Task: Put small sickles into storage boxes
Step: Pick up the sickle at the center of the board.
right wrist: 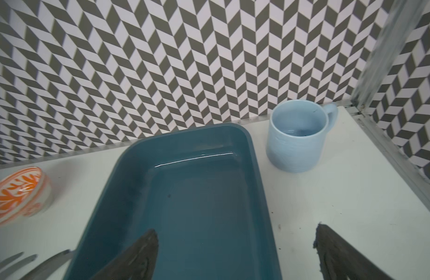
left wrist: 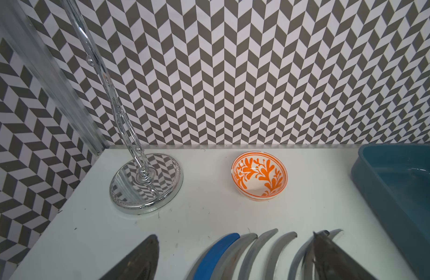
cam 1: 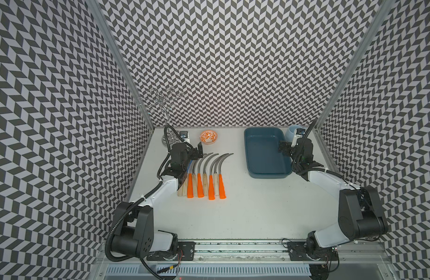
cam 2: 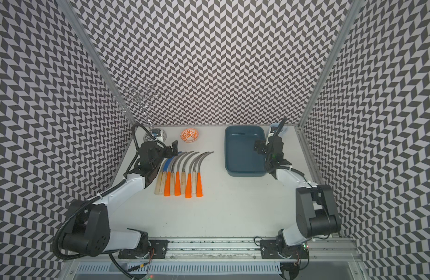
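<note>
My left gripper should keep pulling back and going down until it straddles a pale wood handle (cam 1: 194, 185), as its open fingers are spread across the narrow way of the small sickles (cam 1: 205, 163).
Several small sickles (cam 1: 204, 174) lie side by side on the white table, with orange or pale wood handles toward the front and curved grey blades toward the back. One blade is blue (left wrist: 216, 257). My left gripper (cam 1: 198, 151) hangs open just above the blade tips at the left of the row; the wrist view shows its fingers (left wrist: 146, 257) spread wide across the blades. The dark teal storage box (cam 1: 247, 155) stands at the back right with nothing in it. My right gripper (cam 1: 284, 148) hovers open over its right rim (right wrist: 255, 155), empty.
An orange-patterned bowl (cam 1: 208, 137) sits at the back behind the sickles. A shiny metal stand (cam 1: 169, 139) rises in the back left corner, close behind my left wrist. A light blue mug (right wrist: 298, 138) stands in the back right corner beside the box.
</note>
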